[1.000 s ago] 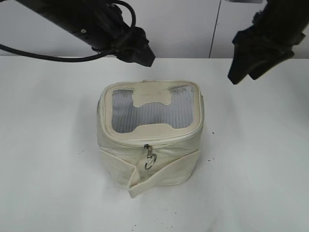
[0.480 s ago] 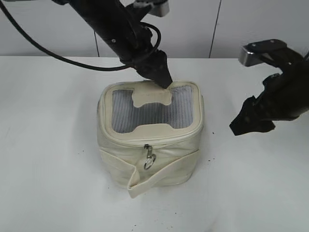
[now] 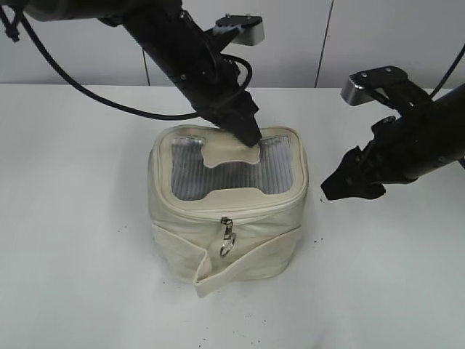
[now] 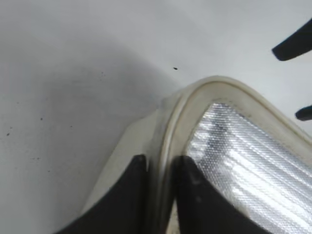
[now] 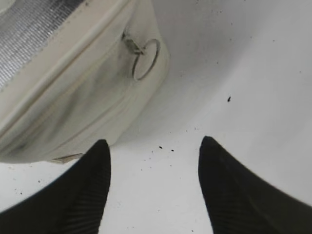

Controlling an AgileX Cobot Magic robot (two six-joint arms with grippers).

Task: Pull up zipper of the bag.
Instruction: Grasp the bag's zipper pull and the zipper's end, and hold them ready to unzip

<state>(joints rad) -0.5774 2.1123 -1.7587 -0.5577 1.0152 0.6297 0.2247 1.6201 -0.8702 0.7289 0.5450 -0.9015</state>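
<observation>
I should keep the bag still with my left gripper, which is holding the bag lid's back edge [image 3: 267, 133] around the corner from the side ring pull [image 5: 147, 60], while my right gripper takes hold of that ring.
The cream bag [image 3: 225, 218] stands mid-table, its mesh top [image 3: 211, 178] facing up and the strap [image 3: 243, 263] loose round its body. The cream zipper [image 3: 240, 213] runs under the lid rim; a silver pull with a ring [image 3: 227, 238] hangs at the front. My left gripper [image 3: 251, 137] is down on the lid's back edge. In the left wrist view its jaws [image 4: 160, 163] are closed on the lid rim [image 4: 171, 122]. My right gripper [image 3: 347, 185] is open and empty, right of the bag. Its wrist view [image 5: 153, 161] shows the bag's side [image 5: 73, 92] with a second ring pull [image 5: 145, 59].
The white table [image 3: 80, 254] carries small dark specks [image 5: 228, 99]. A black cable [image 3: 109, 102] trails from the left arm over the back left. A pale wall [image 3: 305, 43] stands behind. My right gripper's fingertips [image 4: 292, 44] show in the left wrist view.
My left arm came down from above the far table onto the bag's lid rim and closed there. My right arm dropped and moved left toward the bag's right side.
</observation>
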